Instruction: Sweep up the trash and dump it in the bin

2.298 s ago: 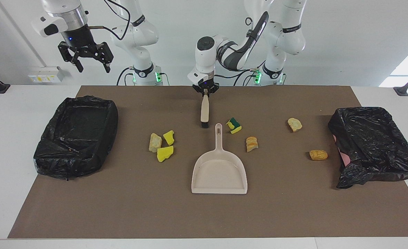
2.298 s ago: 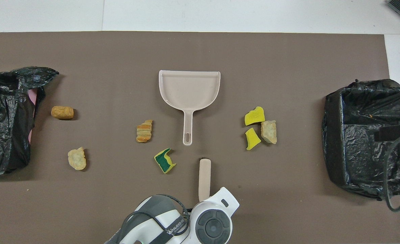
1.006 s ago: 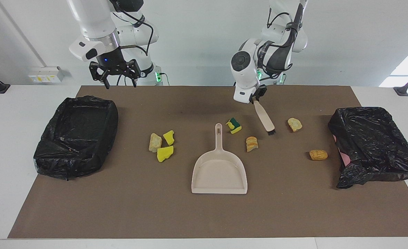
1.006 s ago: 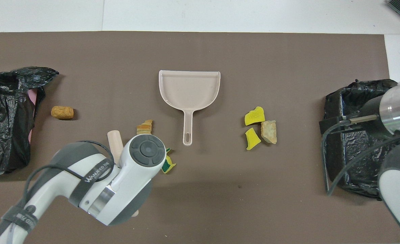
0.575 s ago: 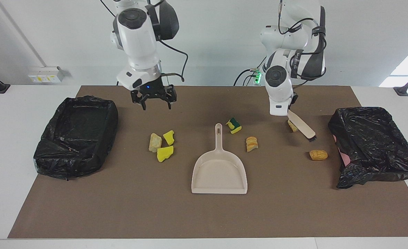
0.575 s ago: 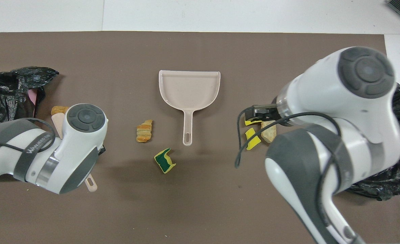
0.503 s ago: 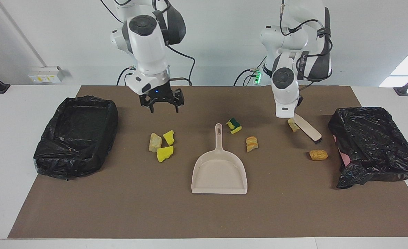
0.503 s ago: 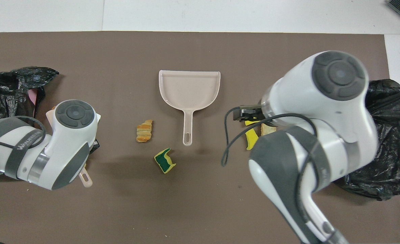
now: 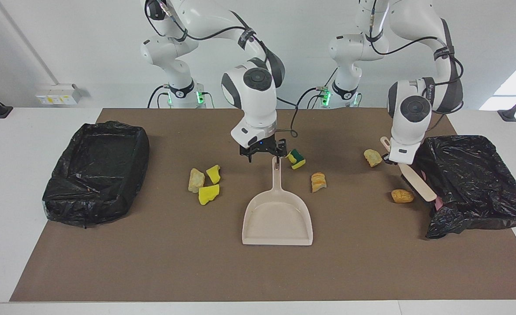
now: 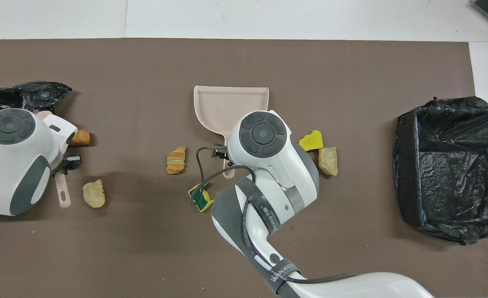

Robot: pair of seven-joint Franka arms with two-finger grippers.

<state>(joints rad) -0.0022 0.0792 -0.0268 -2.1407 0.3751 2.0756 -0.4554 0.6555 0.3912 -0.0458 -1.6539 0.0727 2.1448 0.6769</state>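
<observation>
Next, my left gripper sweeps the orange-tan lump inward beside the bread lump [image 9: 318,181], because the brush head [image 9: 427,192] is at the bin's edge with that lump on its inner side.
The beige dustpan [image 9: 278,218] lies mid-mat, handle toward the robots. My right gripper [image 9: 265,155] is open, low over the handle's end [image 10: 228,170]. My left gripper [image 9: 393,161] is shut on the beige brush [image 9: 417,183], whose head slants down between an orange-tan lump [image 9: 402,196] and the bin at the left arm's end [image 9: 472,183]. Other trash: a pale tan lump [image 9: 372,157], a bread lump [image 9: 318,182], a green-backed sponge [image 9: 296,159], and two yellow chunks [image 9: 208,194] with a tan lump [image 9: 196,180].
A second black-bagged bin [image 9: 96,173] stands at the right arm's end of the brown mat [image 9: 258,271]. In the overhead view the right arm [image 10: 264,165] covers the dustpan's handle and one yellow chunk; the left arm [image 10: 12,161] covers part of the brush.
My right gripper swung from near its bin to low over the dustpan's handle. My left gripper carried the brush past the pale tan lump to beside the bin at its end.
</observation>
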